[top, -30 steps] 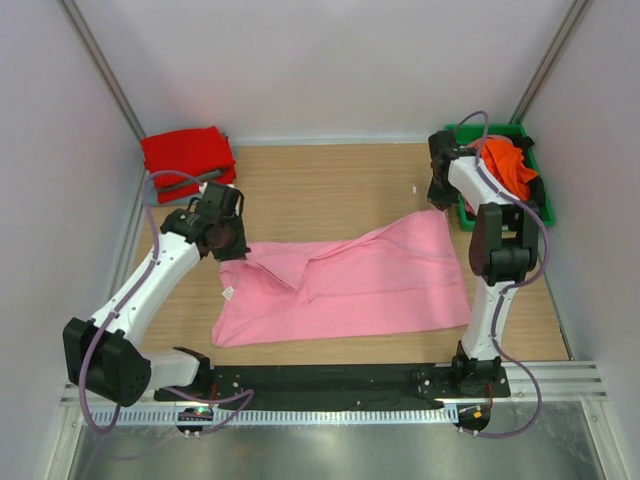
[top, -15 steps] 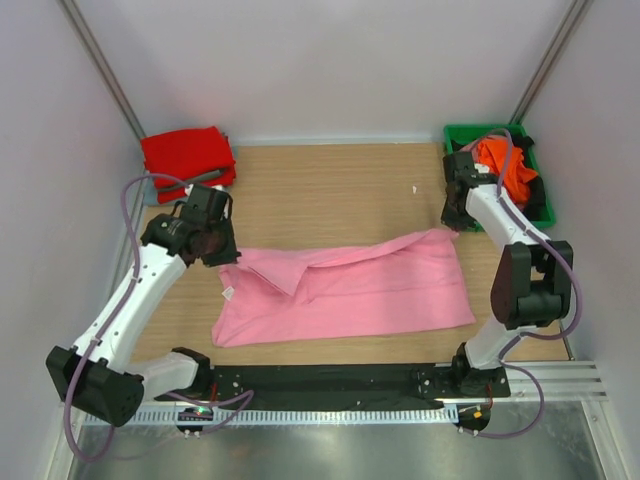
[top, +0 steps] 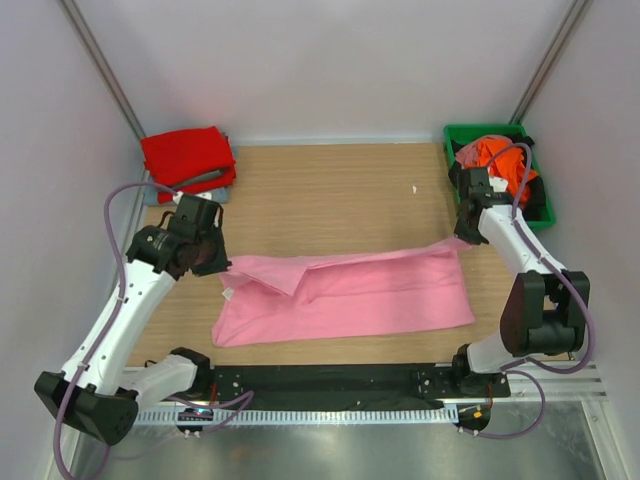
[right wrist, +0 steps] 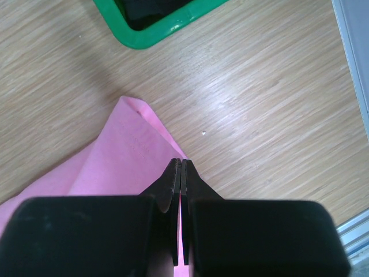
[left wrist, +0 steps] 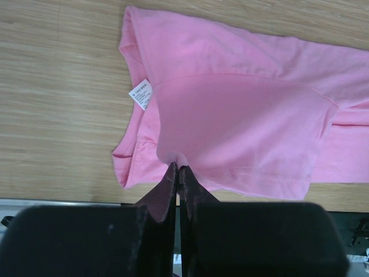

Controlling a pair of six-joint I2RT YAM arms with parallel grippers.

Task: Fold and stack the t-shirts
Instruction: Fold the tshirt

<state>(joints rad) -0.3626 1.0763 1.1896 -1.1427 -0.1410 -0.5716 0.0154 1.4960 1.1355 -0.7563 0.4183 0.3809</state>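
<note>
The pink t-shirt's far edge (top: 360,260) is pulled straight between both grippers, so the right gripper should keep lowering the t-shirt's corner over the lower layer (top: 447,275) and let go there.
A light pink t-shirt (top: 345,295) lies spread across the wooden table, its far edge lifted at both ends. My left gripper (left wrist: 178,168) is shut on a pinch of that pink fabric near the shirt's left end, beside the white care label (left wrist: 140,94). My right gripper (right wrist: 181,161) is shut on the pink t-shirt (right wrist: 124,147) at its right far corner. A folded bright red t-shirt (top: 187,153) rests at the back left on a grey-blue one (top: 205,186). An orange t-shirt (top: 497,160) lies crumpled in the green bin (top: 541,213).
The green bin's rim (right wrist: 155,34) sits just beyond my right gripper. White walls close in the table on three sides. A black rail (top: 330,380) runs along the near edge. Bare wood (top: 330,195) lies between the pink shirt and the back wall.
Both grippers have moved outward, pulling the pink t-shirt's far edge taut and straighter. The left gripper went left and nearer, the right one went right and nearer.
</note>
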